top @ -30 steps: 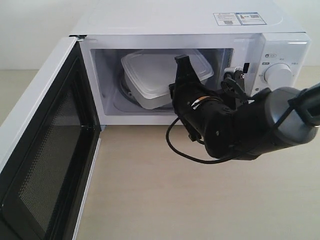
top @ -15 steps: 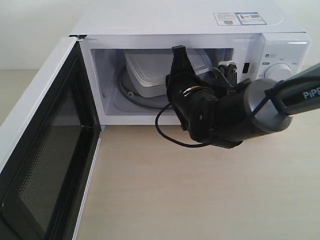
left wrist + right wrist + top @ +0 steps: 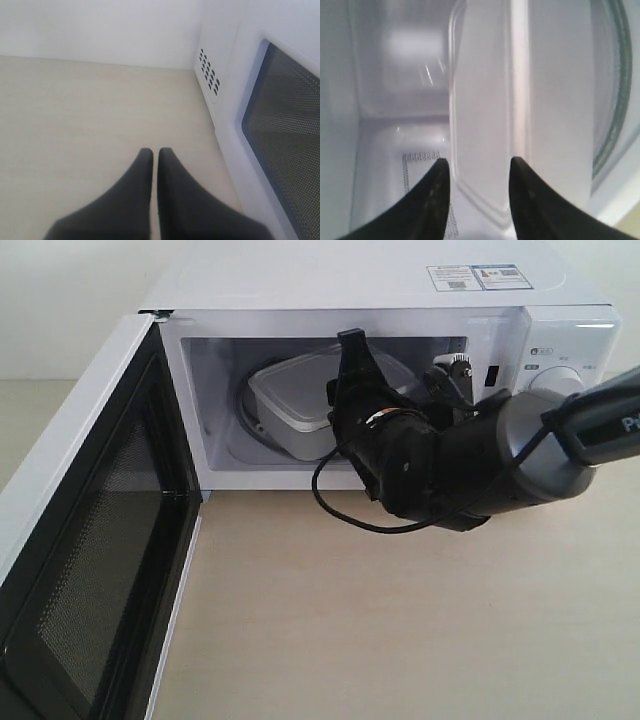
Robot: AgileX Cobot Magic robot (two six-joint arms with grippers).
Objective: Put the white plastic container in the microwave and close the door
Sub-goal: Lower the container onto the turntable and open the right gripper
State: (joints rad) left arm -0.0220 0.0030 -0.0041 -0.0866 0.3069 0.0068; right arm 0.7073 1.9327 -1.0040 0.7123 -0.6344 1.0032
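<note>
The white plastic container (image 3: 292, 412) should slide farther in with its lid still on when the robot pushes it, because the near bottom edge (image 3: 310, 457) sticks out over the turntable's ring.
The white plastic container (image 3: 290, 400) lies on the glass turntable (image 3: 250, 430) inside the microwave (image 3: 350, 280), roughly level. My right gripper (image 3: 348, 365) reaches into the cavity at the container's near right corner, one finger pointing up. In the right wrist view the right gripper (image 3: 477, 162) is open. The container (image 3: 485, 100) shows its lid corner in the gap, and neither finger presses on it. The door (image 3: 90, 540) stands wide open at the left. My left gripper (image 3: 155, 152) is shut and empty above the table, beside the door (image 3: 285, 140). It is out of the exterior view.
The right arm and its black cable (image 3: 335, 505) hang across the cavity opening. A round dial (image 3: 560, 388) sits on the right panel. Side vents (image 3: 209, 72) show near the left gripper. Beige tabletop (image 3: 400, 640) stretches in front.
The right gripper carried the tilted container deeper into the cavity. The container then dropped lower and now sits flatter on the turntable. The door has not moved.
</note>
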